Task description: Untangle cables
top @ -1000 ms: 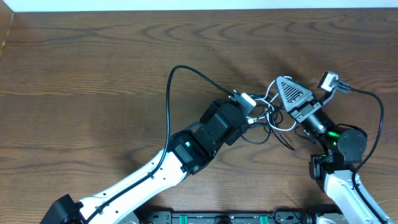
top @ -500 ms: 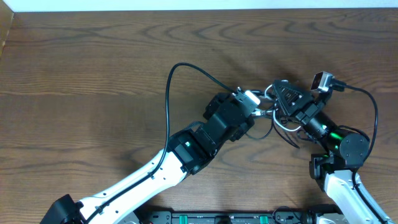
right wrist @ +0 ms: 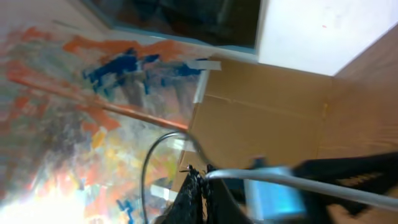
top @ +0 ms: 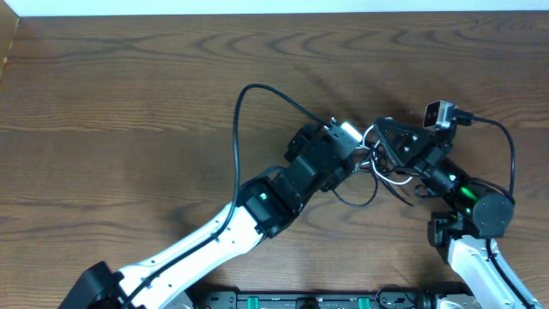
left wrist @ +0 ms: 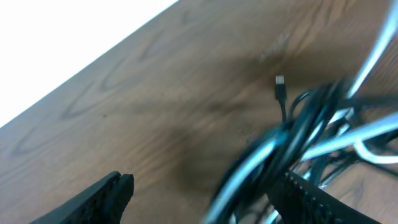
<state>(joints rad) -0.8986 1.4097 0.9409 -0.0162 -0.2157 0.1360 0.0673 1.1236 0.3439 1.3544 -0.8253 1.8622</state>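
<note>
My left gripper's fingers are open and the bundle runs loose (left wrist: 273, 146) between them, so next I clamp the bundle there (left wrist: 249, 177) before my right gripper pulls a black cable free.
The cables (top: 378, 174) are a small knot of thin black and white cords on the wooden table, right of centre. My left gripper (top: 352, 154) is at the knot's left side. In the left wrist view its fingers (left wrist: 205, 183) are wide apart, with the blurred black and white bundle (left wrist: 298, 134) running between them close to the right finger. A small plug (left wrist: 280, 83) lies on the wood beyond. My right gripper (top: 383, 136) is at the knot's upper edge, tilted up. In the right wrist view its fingers (right wrist: 200, 177) are pressed together on a white cable (right wrist: 298, 180).
The left camera's thick black cord (top: 244, 107) arcs over the table (top: 129, 103) behind the left arm. The right camera's cord (top: 508, 142) loops at the far right. The table's far edge meets a white wall at the top.
My right gripper has moved up and left and tipped upward, pulling the white cable with it. My left gripper has shifted slightly up and right into the knot.
</note>
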